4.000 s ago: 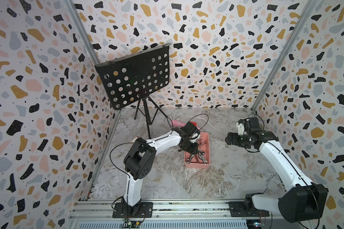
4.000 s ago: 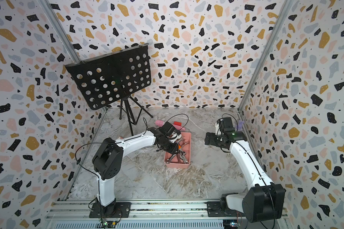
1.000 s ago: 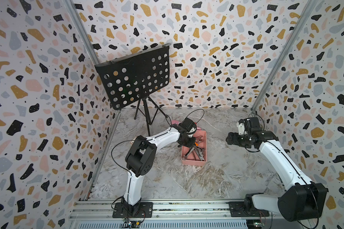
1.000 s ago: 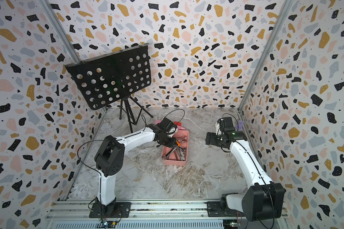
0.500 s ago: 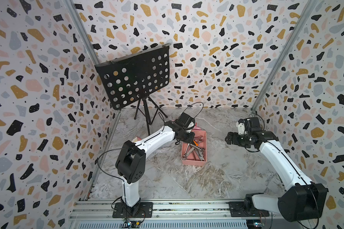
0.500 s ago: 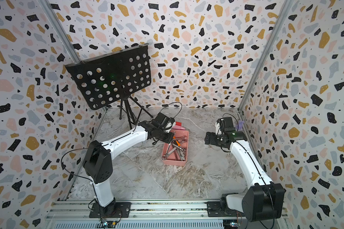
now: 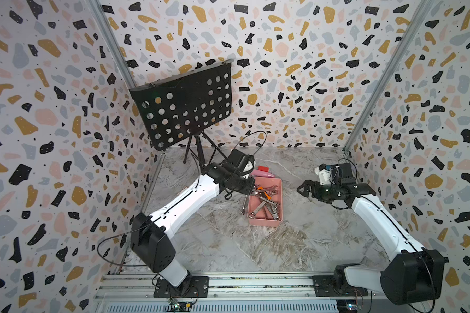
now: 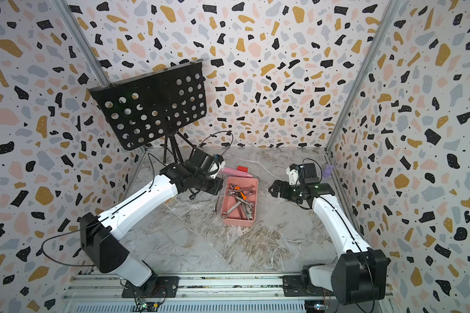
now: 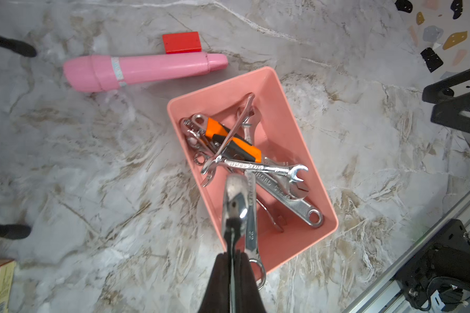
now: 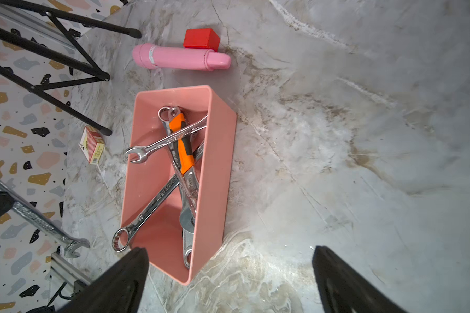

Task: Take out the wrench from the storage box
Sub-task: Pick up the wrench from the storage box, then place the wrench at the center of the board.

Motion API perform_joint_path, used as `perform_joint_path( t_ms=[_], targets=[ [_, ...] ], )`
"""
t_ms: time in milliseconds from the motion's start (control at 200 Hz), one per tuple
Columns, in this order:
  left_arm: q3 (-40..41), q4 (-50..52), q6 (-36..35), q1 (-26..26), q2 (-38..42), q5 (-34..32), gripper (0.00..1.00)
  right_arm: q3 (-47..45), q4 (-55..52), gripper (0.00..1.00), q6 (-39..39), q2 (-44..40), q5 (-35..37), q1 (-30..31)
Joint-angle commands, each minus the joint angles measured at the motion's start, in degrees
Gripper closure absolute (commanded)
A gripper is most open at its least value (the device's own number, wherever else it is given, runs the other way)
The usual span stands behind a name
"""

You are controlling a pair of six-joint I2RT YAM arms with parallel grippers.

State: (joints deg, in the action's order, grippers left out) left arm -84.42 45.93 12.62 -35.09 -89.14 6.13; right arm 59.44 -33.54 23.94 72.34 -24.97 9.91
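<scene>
The silver wrench (image 7: 244, 205) hangs clear of the storage box's side, so the robot's left gripper should keep lowering it toward the open marble (image 7: 235, 217) until it rests there.
The salmon-pink storage box (image 7: 263, 223) (image 8: 238, 222) (image 9: 282, 130) (image 10: 217, 162) lies mid-floor with several wrenches (image 9: 266, 168) (image 10: 152, 206) and an orange-handled tool piled inside. My left gripper (image 7: 249, 190) (image 8: 218, 189) (image 9: 231, 254) is shut on one silver wrench (image 7: 244, 204) (image 8: 217, 202) (image 9: 235, 200) (image 10: 46, 225). That wrench hangs above the floor just outside the box's left wall. My right gripper (image 7: 300, 189) (image 8: 272, 189) (image 10: 229, 249) hovers to the right of the box, open and holding nothing.
A pink cylindrical stick (image 7: 261, 173) (image 9: 144, 70) and a red block (image 7: 263, 168) (image 9: 181, 42) lie just behind the box. A black music stand (image 7: 185, 108) stands at the back left. A small card box (image 10: 92, 145) lies by its legs.
My left gripper has come up out of the box with the wrench and moved over the box's left side. The right gripper's jaws have spread a little wider.
</scene>
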Motion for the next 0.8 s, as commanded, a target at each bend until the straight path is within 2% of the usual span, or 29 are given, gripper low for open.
perform_joint_path(
  t_ms=[0,155,300,501,796],
  targets=[
    [5.51,1.56,-0.33,2.91,3.02,0.91,1.00,-0.55,2.68,0.00,2.82,-1.90,-1.75,2.71],
    [14.15,-5.70,0.43,5.03,4.07,3.27,1.00,-0.99,4.42,0.00,4.42,-1.08,-0.89,6.98],
    [20.21,-14.90,2.42,6.83,1.33,6.98,1.00,-0.80,5.18,0.00,5.37,-0.19,0.00,9.65],
    [21.72,-23.11,5.37,7.89,-5.44,11.10,1.00,-0.08,3.42,0.00,4.56,0.36,1.36,10.13],
    [22.74,-27.61,7.34,11.02,-13.07,15.30,1.00,-0.03,2.80,0.00,4.40,1.04,2.32,10.13]
  ],
)
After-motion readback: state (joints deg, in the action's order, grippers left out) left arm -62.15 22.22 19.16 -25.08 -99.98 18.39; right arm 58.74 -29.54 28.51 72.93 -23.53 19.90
